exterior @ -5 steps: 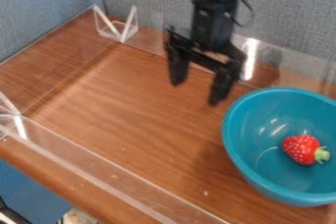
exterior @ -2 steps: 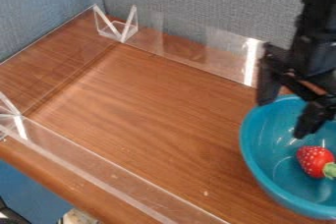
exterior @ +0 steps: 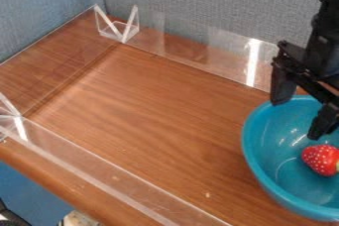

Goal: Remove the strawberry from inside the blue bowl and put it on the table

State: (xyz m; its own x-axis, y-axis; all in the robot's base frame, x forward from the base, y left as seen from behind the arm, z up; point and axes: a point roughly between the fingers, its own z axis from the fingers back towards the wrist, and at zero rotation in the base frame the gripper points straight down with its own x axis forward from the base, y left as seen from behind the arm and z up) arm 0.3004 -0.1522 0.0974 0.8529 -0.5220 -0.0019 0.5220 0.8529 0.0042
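I should keep lowering my gripper's open fingers, as the blue bowl has room (exterior: 283,159) for them beside the strawberry, until they are around the strawberry (exterior: 320,160), and then close them.
The blue bowl (exterior: 276,161) sits at the right edge of the table (exterior: 133,101), partly cut off by the frame. The strawberry (exterior: 320,159) lies inside it, red, toward the bowl's right side. My gripper (exterior: 303,109) hangs straight down over the bowl's far rim, open, with nothing between its dark fingers (exterior: 283,83). One fingertip reaches down into the bowl just above and left of the strawberry, not touching it as far as I can see.
Low clear acrylic walls (exterior: 199,44) edge the table at the back, the left and the front. A clear triangular bracket (exterior: 119,24) stands at the back left corner. A grey fabric wall rises behind.
The gripper has swung from the middle of the table to the right and now stands over the bowl. It stayed open. The bowl has shifted a little, so it sits further right.
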